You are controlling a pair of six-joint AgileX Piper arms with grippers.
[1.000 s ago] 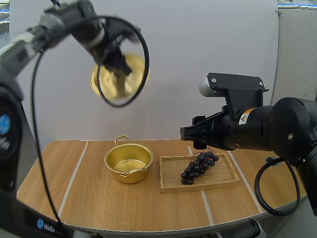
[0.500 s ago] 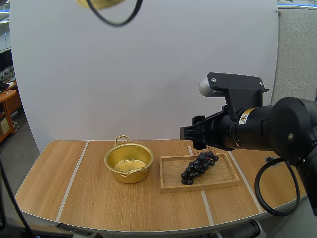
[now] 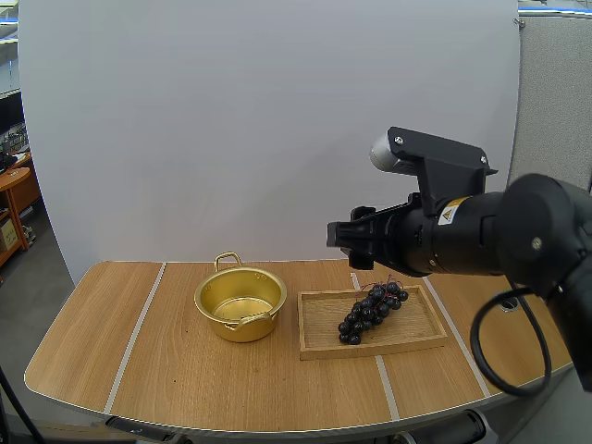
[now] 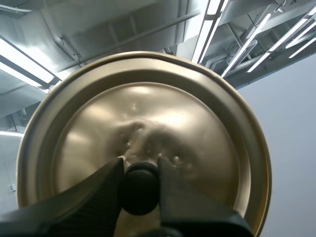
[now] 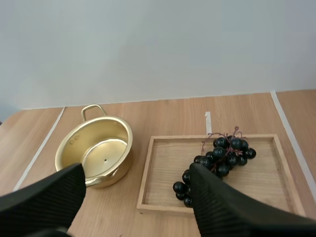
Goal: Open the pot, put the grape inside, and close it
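Note:
I expect the whole bunch (image 3: 370,314) to come up together and leave the wooden tray empty when I lift it, because purple stems (image 3: 380,284) stick out among the packed grapes.
The open gold pot (image 3: 240,303) stands on the table, its inside bare (image 5: 98,153). Right of it, a dark bunch of grapes (image 3: 372,312) lies in the wooden tray (image 3: 319,340). My right gripper (image 3: 337,235) hovers above the tray's left part. In the right wrist view it (image 5: 137,173) is open, fingers wide apart, with the grapes (image 5: 219,157) and the tray (image 5: 160,170) below and ahead. My left gripper (image 4: 139,166) is shut on the black knob (image 4: 140,190) of the gold lid (image 4: 197,128), which it holds up high.
The wooden table (image 3: 185,379) has pale stripes across it and a rounded front edge. Bare wood lies left of the pot and in front of the tray.
My left arm has carried the lid upward and out of the high view. My right arm has shifted slightly left above the tray.

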